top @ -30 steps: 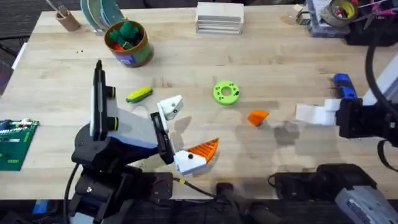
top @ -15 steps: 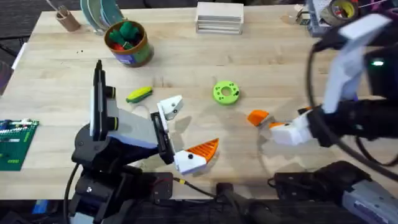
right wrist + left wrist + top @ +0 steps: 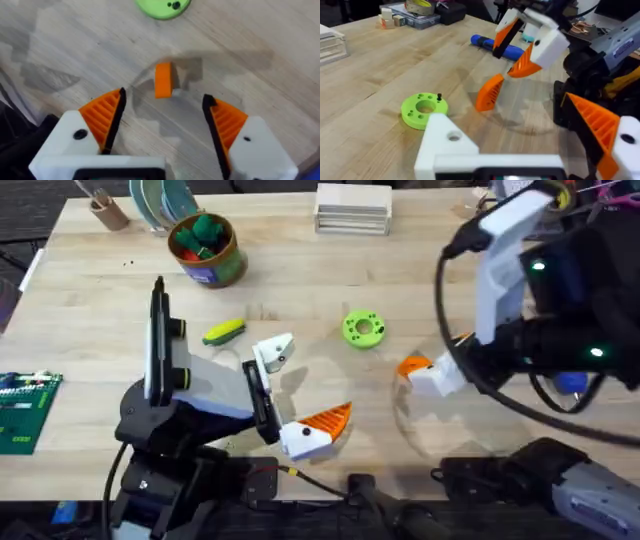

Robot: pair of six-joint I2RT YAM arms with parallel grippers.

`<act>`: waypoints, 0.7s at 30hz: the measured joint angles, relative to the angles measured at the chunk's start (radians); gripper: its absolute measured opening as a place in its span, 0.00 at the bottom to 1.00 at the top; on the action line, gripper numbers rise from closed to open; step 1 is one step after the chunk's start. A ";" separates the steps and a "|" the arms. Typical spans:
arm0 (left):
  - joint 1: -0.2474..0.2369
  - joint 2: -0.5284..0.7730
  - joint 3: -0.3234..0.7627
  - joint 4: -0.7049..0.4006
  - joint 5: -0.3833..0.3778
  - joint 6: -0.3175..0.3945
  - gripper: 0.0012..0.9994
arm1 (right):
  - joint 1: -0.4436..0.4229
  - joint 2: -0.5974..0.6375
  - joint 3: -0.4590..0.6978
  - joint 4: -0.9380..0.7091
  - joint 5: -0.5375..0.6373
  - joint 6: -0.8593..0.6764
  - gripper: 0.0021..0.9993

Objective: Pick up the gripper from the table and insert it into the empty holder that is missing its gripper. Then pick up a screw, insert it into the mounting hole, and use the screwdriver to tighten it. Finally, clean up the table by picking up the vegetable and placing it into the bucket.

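I expect the orange wedge (image 3: pixel 163 80) to stay seated before any screw when I put it in, because the white holder (image 3: pixel 275 352) matches the finger with the orange pad.
The orange gripper wedge (image 3: pixel 413 367) lies on the table right of the middle. My right gripper (image 3: pixel 428 376) hovers just above it, open, and the wedge (image 3: pixel 163 79) shows between the two orange pads (image 3: pixel 107 117). My left gripper (image 3: pixel 302 386) rests open near the front. Its far finger is the bare white holder (image 3: pixel 272 352); the near one carries an orange pad (image 3: pixel 328 419). The yellow-green vegetable (image 3: pixel 224 331) lies left of the holder. The golden bucket (image 3: pixel 207 248) stands at the back left. The blue screwdriver (image 3: pixel 492 44) lies to the right of the right gripper (image 3: pixel 514 50).
A green ring disc (image 3: pixel 363 328) with a small black screw (image 3: pixel 439 96) on it sits behind the wedge. A white drawer box (image 3: pixel 352 208) and a parts case (image 3: pixel 530 205) stand along the back edge. A green circuit board (image 3: pixel 25 410) lies at the left.
The right arm swung in from the table's right edge toward the middle and now hangs over the orange wedge. The left arm and the other objects stayed put.
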 joint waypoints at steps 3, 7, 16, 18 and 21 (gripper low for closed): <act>0.000 0.000 0.000 0.000 0.000 0.000 0.99 | 0.001 0.058 0.000 0.000 0.004 -0.020 1.00; 0.000 0.000 0.000 0.000 0.000 0.000 0.99 | 0.002 0.137 0.000 -0.005 0.008 -0.059 0.99; 0.000 0.000 0.000 0.000 0.000 0.000 0.99 | 0.002 0.236 0.000 0.027 0.013 -0.086 0.93; 0.000 0.000 0.000 0.000 0.000 0.000 0.99 | 0.007 0.252 0.000 0.031 0.013 -0.088 0.87; 0.000 0.000 0.000 0.000 0.000 0.000 0.99 | 0.020 0.272 0.000 0.044 0.013 -0.092 0.78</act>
